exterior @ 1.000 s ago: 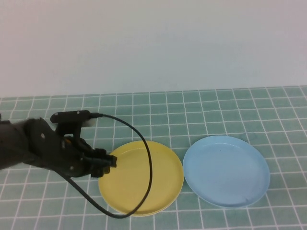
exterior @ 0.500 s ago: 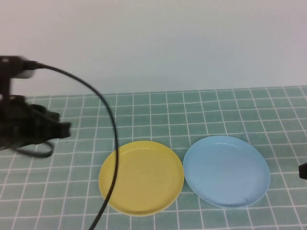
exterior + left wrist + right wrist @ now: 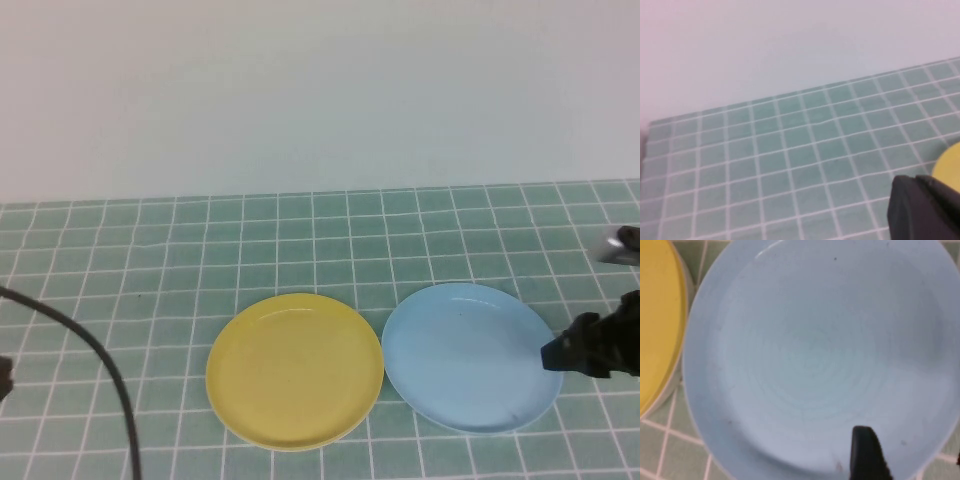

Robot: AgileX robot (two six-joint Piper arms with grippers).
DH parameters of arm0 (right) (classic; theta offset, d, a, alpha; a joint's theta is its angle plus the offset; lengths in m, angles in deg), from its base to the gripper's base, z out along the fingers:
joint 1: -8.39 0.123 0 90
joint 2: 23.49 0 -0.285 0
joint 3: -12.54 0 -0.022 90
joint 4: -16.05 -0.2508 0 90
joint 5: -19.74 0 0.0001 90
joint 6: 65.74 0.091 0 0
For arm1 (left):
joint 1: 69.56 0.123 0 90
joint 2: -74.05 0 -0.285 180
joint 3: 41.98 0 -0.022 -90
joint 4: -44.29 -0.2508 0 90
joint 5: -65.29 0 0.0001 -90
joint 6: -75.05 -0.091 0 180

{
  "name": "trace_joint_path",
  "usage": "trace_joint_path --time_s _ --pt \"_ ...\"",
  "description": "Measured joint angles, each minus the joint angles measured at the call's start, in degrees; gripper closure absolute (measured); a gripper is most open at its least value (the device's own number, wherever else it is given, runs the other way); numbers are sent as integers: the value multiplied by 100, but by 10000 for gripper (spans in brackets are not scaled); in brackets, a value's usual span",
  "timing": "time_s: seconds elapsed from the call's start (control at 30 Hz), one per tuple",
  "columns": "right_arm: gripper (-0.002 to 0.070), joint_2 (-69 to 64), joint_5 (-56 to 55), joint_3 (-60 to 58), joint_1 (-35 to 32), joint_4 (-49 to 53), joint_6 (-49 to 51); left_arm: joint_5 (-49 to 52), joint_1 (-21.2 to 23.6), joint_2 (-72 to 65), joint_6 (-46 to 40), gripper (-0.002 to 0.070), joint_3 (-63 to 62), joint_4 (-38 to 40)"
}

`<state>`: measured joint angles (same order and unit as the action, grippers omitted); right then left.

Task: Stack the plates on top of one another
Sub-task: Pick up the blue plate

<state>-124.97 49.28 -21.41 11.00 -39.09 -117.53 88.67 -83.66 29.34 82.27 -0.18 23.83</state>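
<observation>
I see that the yellow plate (image 3: 295, 372) looks as wide as the blue plate (image 3: 472, 358), so the blue plate will cover almost all of it when I stack them.
A yellow plate (image 3: 295, 370) and a blue plate (image 3: 472, 357) lie side by side on the green tiled table, rims nearly touching. My right gripper (image 3: 553, 355) is at the blue plate's right rim. In the right wrist view the blue plate (image 3: 815, 355) fills the frame and the right gripper (image 3: 912, 460) is open, with one finger (image 3: 867, 455) over the plate and the other outside the rim. My left gripper (image 3: 926, 207) shows only in the left wrist view, shut and empty, with the yellow plate's edge (image 3: 950, 165) just beyond it.
A black cable (image 3: 100, 370) of the left arm curves across the table's left front corner. A plain pale wall stands behind the table. The yellow plate's edge (image 3: 657, 325) shows beside the blue plate in the right wrist view.
My left arm has pulled away from the yellow plate to the left, almost out of the high view. My right arm has come in from the right to the blue plate's rim.
</observation>
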Motion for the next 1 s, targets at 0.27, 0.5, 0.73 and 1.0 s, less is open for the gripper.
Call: trace_joint_path --time_s 0.27,0.5,0.73,1.0 --pt "307 -809 -215 427 285 -206 -72 458 0 195 775 675 27 -828" --pt "313 -895 -323 557 290 -219 -72 397 0 195 903 675 27 -932" --pt "314 -895 -490 566 290 -168 -48 257 0 195 903 675 225 -1002" --pt "314 -895 -649 650 290 -153 -20 -211 0 195 923 675 550 -979"
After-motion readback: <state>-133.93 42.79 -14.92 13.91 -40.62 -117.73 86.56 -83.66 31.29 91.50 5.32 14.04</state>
